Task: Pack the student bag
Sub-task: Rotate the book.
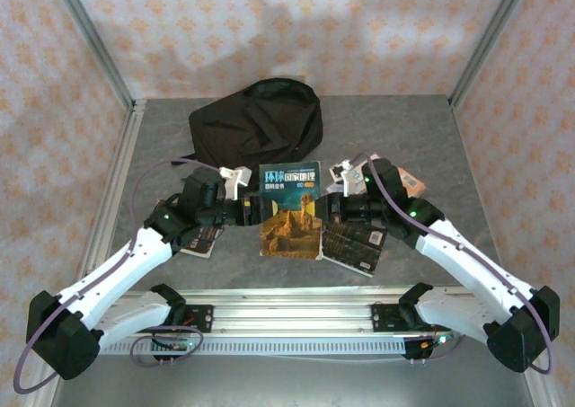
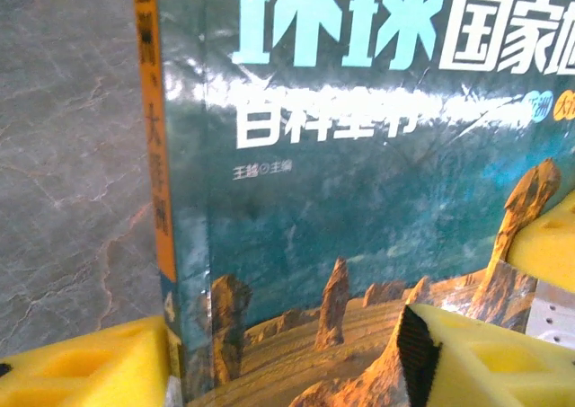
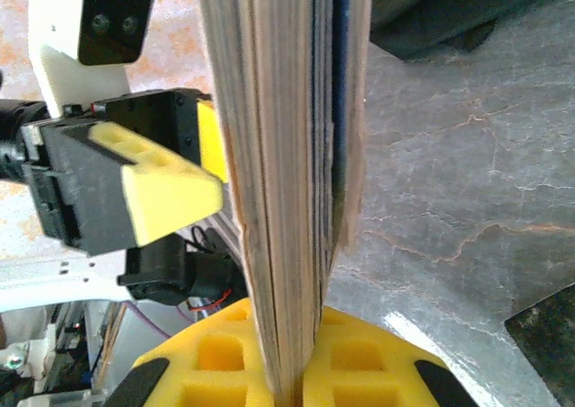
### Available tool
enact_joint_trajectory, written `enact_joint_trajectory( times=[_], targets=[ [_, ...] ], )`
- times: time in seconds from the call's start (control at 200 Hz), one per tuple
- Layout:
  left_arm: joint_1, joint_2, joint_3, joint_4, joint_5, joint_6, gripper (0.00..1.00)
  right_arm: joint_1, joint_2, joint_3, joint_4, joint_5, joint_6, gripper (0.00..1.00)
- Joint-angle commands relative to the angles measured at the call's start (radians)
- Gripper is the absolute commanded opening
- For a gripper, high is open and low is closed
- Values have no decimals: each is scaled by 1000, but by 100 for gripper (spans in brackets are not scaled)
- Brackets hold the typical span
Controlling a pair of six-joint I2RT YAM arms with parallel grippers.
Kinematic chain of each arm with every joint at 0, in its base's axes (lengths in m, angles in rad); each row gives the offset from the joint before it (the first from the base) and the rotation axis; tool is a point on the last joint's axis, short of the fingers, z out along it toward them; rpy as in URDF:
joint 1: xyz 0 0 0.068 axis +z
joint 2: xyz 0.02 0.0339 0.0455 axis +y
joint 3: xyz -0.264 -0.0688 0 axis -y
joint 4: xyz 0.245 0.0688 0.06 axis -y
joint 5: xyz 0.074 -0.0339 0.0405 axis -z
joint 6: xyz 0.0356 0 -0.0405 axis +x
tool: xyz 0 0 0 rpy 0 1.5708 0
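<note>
The robot's right gripper has the book by its page edge [image 1: 320, 186], so next the left gripper grasps the book's spine [image 1: 261, 191] and turns the book's bottom edge toward the right gripper.
The student bag [image 1: 256, 124], a black soft backpack, lies at the back middle of the table. In front of it a teal-covered book [image 1: 290, 211] with desert rocks stands upright between both arms. My right gripper [image 1: 330, 207] is shut on the book's page edge [image 3: 287, 200], its yellow pads [image 3: 395, 371] pressed to both sides. My left gripper [image 1: 254, 211] is open at the spine side. One yellow finger [image 2: 81, 367] sits left of the orange spine [image 2: 162, 200], the other finger [image 2: 485, 353] stands in front of the cover, with a wide gap between them.
A book [image 1: 199, 238] lies flat under the left arm. A dark book [image 1: 352, 243] lies right of the upright one, and another [image 1: 409, 182] pokes out behind the right arm. Metal frame posts and patterned walls close in the grey table [image 1: 413, 128].
</note>
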Motion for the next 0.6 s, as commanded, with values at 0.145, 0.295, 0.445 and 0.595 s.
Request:
enact_joint_trajectory(
  times=[0.145,0.295,0.445,0.595],
  targets=[
    [-10,-70,26,132,179,-15,39,-2,-52,71,12,-80,-18,0],
    [-11,-64,-8,261,247,-90,24,-6,-52,77,2,-67,-30,0],
    [-12,-68,20,157,201,-35,31,-17,-59,72,18,-71,-19,0],
    [-11,-43,32,51,98,3,75,-22,-74,85,25,-94,-4,0]
  ],
)
